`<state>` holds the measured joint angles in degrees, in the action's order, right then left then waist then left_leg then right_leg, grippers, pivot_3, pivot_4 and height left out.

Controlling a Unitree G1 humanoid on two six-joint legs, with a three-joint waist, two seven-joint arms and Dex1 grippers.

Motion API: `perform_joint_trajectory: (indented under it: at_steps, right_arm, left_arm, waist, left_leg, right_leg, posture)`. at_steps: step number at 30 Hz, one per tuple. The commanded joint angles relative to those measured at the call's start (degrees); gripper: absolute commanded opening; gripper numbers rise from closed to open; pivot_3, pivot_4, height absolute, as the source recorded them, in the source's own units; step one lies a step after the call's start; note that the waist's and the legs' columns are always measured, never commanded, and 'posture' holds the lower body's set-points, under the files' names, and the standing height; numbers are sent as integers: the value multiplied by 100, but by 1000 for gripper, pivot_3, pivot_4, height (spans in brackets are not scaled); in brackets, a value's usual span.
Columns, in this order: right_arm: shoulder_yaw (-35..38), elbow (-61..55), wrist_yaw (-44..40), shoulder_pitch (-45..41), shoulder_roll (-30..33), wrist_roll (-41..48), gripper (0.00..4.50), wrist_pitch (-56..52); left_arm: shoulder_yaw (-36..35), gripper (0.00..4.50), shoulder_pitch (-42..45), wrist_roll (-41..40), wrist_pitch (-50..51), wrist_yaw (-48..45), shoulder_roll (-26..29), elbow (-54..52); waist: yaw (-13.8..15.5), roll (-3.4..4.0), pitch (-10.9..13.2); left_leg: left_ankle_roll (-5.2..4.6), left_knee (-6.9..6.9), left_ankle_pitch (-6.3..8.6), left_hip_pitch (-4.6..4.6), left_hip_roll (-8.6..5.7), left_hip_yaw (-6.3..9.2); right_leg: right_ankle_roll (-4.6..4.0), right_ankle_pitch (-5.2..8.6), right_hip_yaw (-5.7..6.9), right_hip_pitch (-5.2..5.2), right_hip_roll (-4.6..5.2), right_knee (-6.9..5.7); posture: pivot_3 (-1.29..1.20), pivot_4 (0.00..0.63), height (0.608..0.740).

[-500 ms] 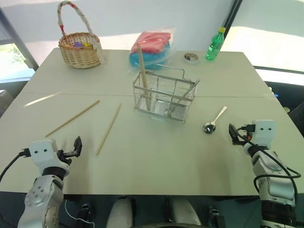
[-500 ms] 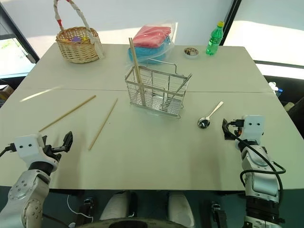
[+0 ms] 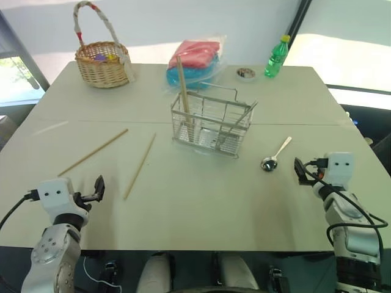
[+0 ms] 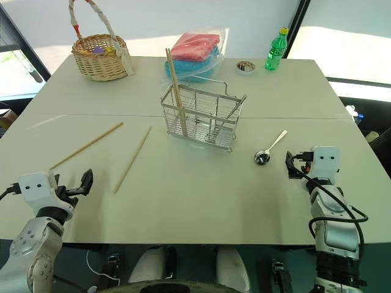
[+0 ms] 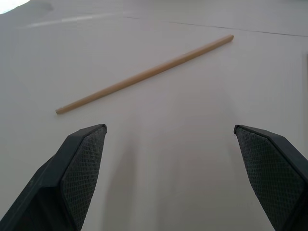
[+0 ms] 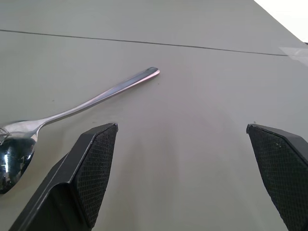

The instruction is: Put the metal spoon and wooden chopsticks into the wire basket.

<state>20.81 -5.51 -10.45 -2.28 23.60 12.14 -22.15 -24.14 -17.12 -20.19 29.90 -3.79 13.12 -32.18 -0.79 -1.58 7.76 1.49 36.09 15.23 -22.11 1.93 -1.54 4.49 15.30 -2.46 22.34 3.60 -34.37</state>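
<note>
I expect the metal spoon (image 3: 275, 155) to tip and lean inside the wire basket when I drop it in, because a slanted metal handle (image 3: 247, 112) rests against the wire basket's rim.
The metal spoon (image 3: 276, 154) lies on the table right of the wire basket (image 3: 211, 125), its bowl toward me. My right gripper (image 3: 300, 171) is open just right of the bowl, clear of it; in the right wrist view the spoon (image 6: 86, 103) lies ahead of and beside the spread fingers (image 6: 94, 163). Two wooden chopsticks (image 3: 93, 151) (image 3: 140, 165) lie flat on the left half of the table. Two more stand upright in the basket (image 3: 183, 91). My left gripper (image 3: 96, 189) is open near the front edge, with a chopstick (image 5: 144, 74) ahead of it.
A round wicker basket (image 3: 102, 61) stands at the far left corner. A plastic bag of pink and blue cloth (image 3: 195, 61) lies behind the wire basket. A small round tin (image 3: 245, 74) and a green bottle (image 3: 276, 58) stand at the far right.
</note>
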Motion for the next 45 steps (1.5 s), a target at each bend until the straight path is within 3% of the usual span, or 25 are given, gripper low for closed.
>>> perform_joint_trajectory:
  at_steps: [1, 17, 22, 32, 38, 45]
  right_arm:
    - [75, -331, 36, -70, 36, 36, 4436, -11]
    - [155, -203, 8, -288, 138, 23, 4436, -12]
    - [194, -136, 116, -650, 299, -16, 4436, -285]
    - [3, -272, 420, -1764, 429, 4, 4436, -1564]
    - [-109, -195, 921, -2625, 249, -21, 4436, -3349]
    - [-111, -62, 1076, -3496, 19, 102, 4436, -4982]
  left_arm:
    - [-70, 4482, 33, 43, -18, 26, 58, -150]
    - [-4, 4482, 296, -24, 188, -112, 302, -163]
    - [20, 4482, 821, -901, 734, -850, 900, -499]
    - [472, 4482, 2118, -2197, 1570, -2412, 2532, -600]
    - [815, 4482, 2635, -2549, 1684, -2986, 2952, -495]
    - [1016, 4482, 2986, -2511, 1615, -3161, 3033, -245]
  waist:
    - [0, 0, 0]
    - [4, 1, 0]
    - [0, 4, 3]
    - [-14, 12, 7]
    - [-22, 14, 9]
    - [-15, 18, 11]
  left_leg:
    - [0, 0, 0, 0, 0, 0]
    - [0, -1, 0, -3, 0, 1]
    - [0, 1, 0, -7, -1, 0]
    - [-1, -7, -1, -6, -8, 0]
    - [-1, -2, -1, -8, -11, -1]
    - [-2, -6, -1, -16, -11, 1]
  right_leg:
    - [0, 0, 0, 0, 0, 0]
    - [0, 0, 1, 3, 0, 1]
    - [-1, -1, 2, 5, 0, 1]
    - [0, -1, 2, 8, -7, -2]
    - [1, -2, 2, 9, -10, -2]
    - [1, -2, 3, 18, -17, -2]
  posture:
    - [0, 150, 728]
    - [0, 150, 728]
    - [0, 150, 728]
    - [0, 150, 728]
    - [0, 150, 728]
    - [0, 150, 728]
